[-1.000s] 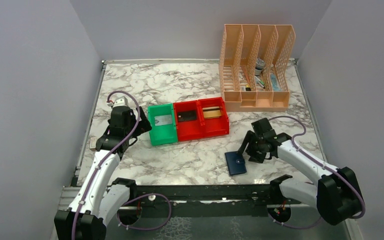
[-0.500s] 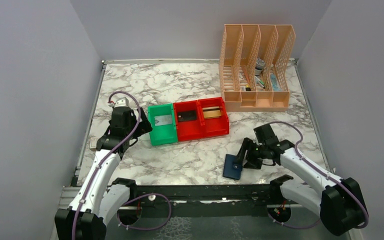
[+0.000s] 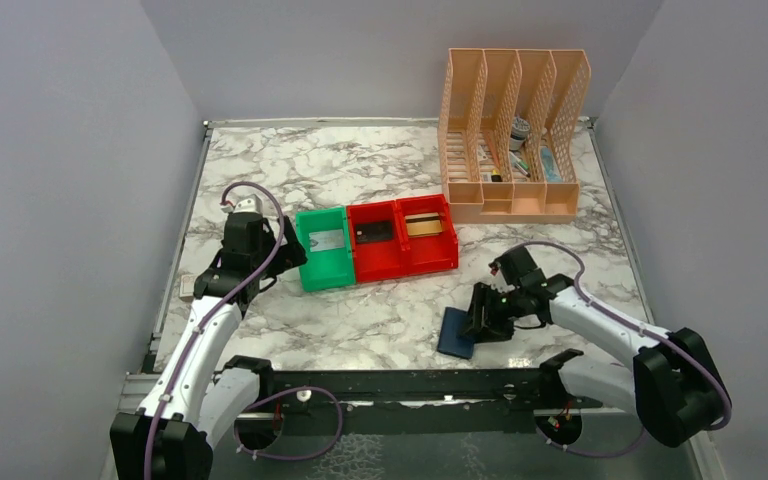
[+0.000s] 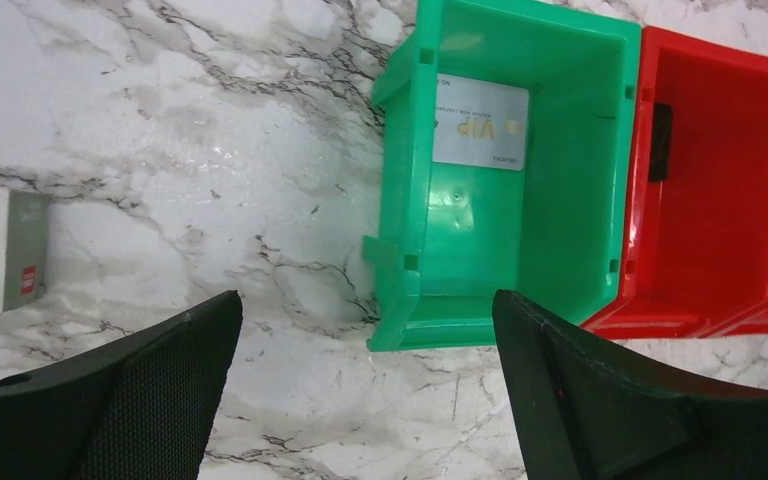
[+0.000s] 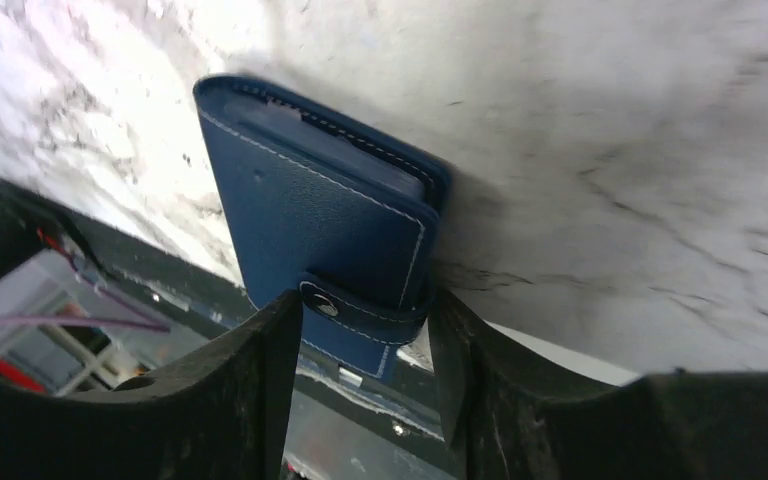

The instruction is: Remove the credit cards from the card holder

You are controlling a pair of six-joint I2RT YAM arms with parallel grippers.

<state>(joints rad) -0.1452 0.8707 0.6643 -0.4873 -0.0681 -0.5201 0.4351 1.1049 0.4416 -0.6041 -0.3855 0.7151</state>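
Note:
The strapped card holder (image 3: 453,334) is far from my left gripper, so next my right gripper moves it in front of the bins (image 3: 381,317) for my left gripper to steady.
The card holder (image 3: 455,335) is a closed navy-blue wallet with a snap strap. It lies at the table's near edge, and its strap end is still over the table. My right gripper (image 3: 480,318) is shut on the card holder's strap end, one finger on each side (image 5: 362,305). My left gripper (image 4: 365,300) is open and empty, well above the marble beside the green bin (image 4: 505,200). A white VIP card (image 4: 480,122) lies in the green bin. A dark card (image 3: 373,232) and a gold card (image 3: 421,224) lie in the red bins.
A peach file organizer (image 3: 510,130) stands at the back right. A small white box (image 4: 0,250) lies at the table's left edge. The bins (image 3: 400,240) sit in a row mid-table. The metal rail runs just past the near edge.
My right gripper moved down and left onto the card holder. The card holder slid left and toward the near edge. The left arm barely moved.

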